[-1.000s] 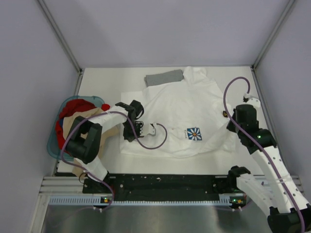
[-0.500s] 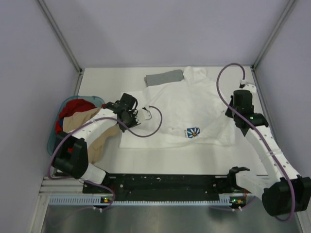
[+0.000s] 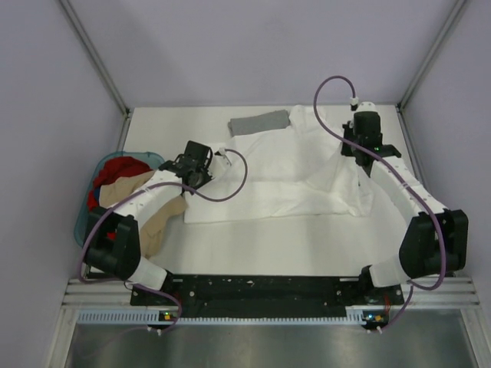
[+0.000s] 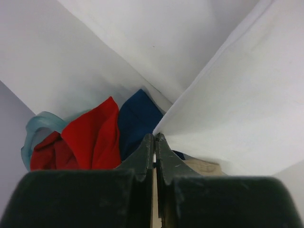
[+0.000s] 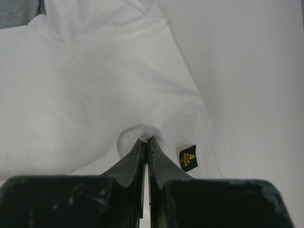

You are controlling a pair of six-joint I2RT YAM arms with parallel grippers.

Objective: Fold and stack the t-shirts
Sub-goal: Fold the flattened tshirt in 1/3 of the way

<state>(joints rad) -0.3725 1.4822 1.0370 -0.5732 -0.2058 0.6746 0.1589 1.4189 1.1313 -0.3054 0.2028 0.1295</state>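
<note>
The pinched side of the white t-shirt [image 3: 343, 167] is hanging over the shirt's own far part [image 3: 325, 148], so the robot's right gripper should keep moving inward and let go of it there.
The white t-shirt [image 3: 291, 180] lies mid-table, its near part folded over towards the back, so its daisy print is hidden. My left gripper [image 3: 205, 159] is shut on the shirt's left edge; in the left wrist view the white cloth [image 4: 237, 104] runs from the shut tips [image 4: 156, 137]. My right gripper [image 3: 363, 147] is shut on a pinch of the shirt's right side, seen in the right wrist view [image 5: 145, 138] next to a black label [image 5: 188, 158]. The plain grey t-shirt [image 3: 259, 123] lies folded at the back, touching the white one.
A teal basket [image 3: 86, 230] at the left edge holds red [image 3: 119, 170] and tan [image 3: 157, 215] clothes; the tan piece hangs out onto the table. Red [image 4: 90, 137] and blue [image 4: 137, 118] cloth show below my left gripper. Grey walls enclose the table.
Both grippers have moved towards the back, each carrying a corner of the white shirt's near edge. The shirt has folded over and the daisy print has gone out of sight.
</note>
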